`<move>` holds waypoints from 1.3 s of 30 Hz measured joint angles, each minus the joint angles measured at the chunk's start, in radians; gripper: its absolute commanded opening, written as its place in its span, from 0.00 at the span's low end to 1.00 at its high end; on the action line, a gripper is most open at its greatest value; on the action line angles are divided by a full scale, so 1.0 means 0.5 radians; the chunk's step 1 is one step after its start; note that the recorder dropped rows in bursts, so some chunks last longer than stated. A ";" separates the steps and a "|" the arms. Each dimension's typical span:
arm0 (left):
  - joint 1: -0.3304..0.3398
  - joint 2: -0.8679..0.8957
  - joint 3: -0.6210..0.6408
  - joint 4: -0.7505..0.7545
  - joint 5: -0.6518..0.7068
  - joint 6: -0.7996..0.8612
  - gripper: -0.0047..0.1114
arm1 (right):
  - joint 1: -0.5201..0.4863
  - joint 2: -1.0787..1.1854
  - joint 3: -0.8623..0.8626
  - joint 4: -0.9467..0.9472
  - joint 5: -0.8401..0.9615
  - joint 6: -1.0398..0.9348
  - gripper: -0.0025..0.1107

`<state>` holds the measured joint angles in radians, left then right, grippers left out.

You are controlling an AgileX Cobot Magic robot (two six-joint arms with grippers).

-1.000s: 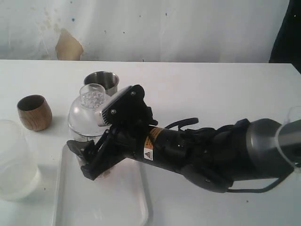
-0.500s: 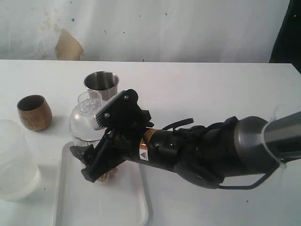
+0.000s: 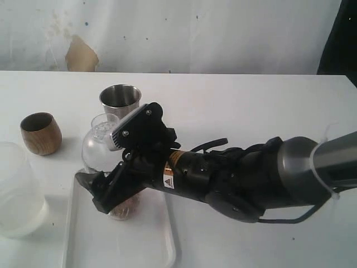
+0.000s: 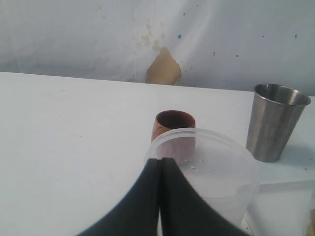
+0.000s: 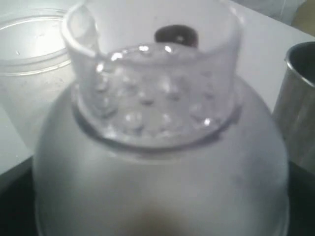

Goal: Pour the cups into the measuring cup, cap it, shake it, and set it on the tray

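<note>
I should let the measuring cup settle on the white tray and then draw my right gripper back from it, as my fingers are already spread wide around the cup and its base (image 3: 124, 211) is inside the tray's edges (image 3: 118, 225).
My right gripper (image 3: 97, 192) reaches across from the right and is open wide around the measuring cup (image 3: 124, 207), which has brown contents at its base. The dome cap (image 3: 96, 149) with its round, open neck (image 3: 104, 124) sits on it. The cup stands nearly upright over the far end of the white tray (image 3: 78, 245); I cannot tell whether it touches. In the right wrist view the cap (image 5: 157, 162) fills the frame. The wooden cup (image 3: 40, 133) and steel tumbler (image 3: 120, 100) stand behind. My left gripper (image 4: 160, 160) is shut and holds nothing.
A frosted plastic container (image 3: 17, 190) stands left of the tray, directly in front of the left gripper's tips, where it shows as the frosted container (image 4: 216, 172). Beyond it are the wooden cup (image 4: 172, 120) and steel tumbler (image 4: 275, 123). The right arm spans the table's middle.
The right gripper has carried the capped measuring cup down and slightly left, bringing its base low over the tray. Both cups and the frosted container stayed put.
</note>
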<state>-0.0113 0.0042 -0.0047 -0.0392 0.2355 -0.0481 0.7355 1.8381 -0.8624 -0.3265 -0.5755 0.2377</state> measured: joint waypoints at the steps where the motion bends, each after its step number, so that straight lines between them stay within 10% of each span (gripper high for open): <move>1: 0.000 0.000 0.000 0.000 0.000 0.000 0.04 | 0.007 0.000 0.000 -0.003 0.000 0.005 0.92; 32: 0.000 0.000 0.000 0.000 0.000 0.000 0.04 | 0.084 -0.468 0.253 -0.055 0.778 0.454 0.90; 39: 0.000 0.000 0.000 0.000 0.000 0.000 0.04 | 0.084 -0.663 0.273 -0.060 1.352 0.480 0.49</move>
<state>-0.0113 0.0042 -0.0047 -0.0392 0.2355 -0.0481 0.7774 1.5068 -0.7258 -0.3564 0.1003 0.4778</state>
